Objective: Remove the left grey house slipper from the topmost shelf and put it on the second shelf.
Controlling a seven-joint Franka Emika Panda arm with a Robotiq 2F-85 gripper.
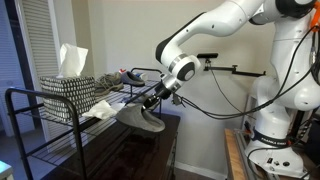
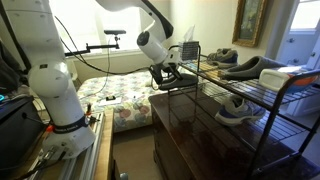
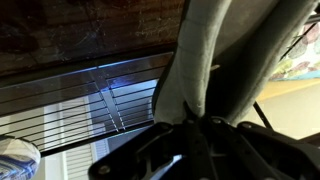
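I should bring the grey house slipper back in over the second shelf and lower it before I open my gripper, because the slipper hangs partly past the rack's end.
My gripper is shut on a grey house slipper, which hangs from the jaws at the end of the black wire shelf rack, below the top shelf level. In the wrist view the grey slipper fills the middle, pinched between the jaws. In an exterior view the gripper is at the far end of the rack. Another grey slipper lies on the topmost shelf.
A patterned box with white tissue stands on the top shelf. A grey sneaker lies on the second shelf. A dark wooden cabinet stands below the rack, and a bed lies behind it.
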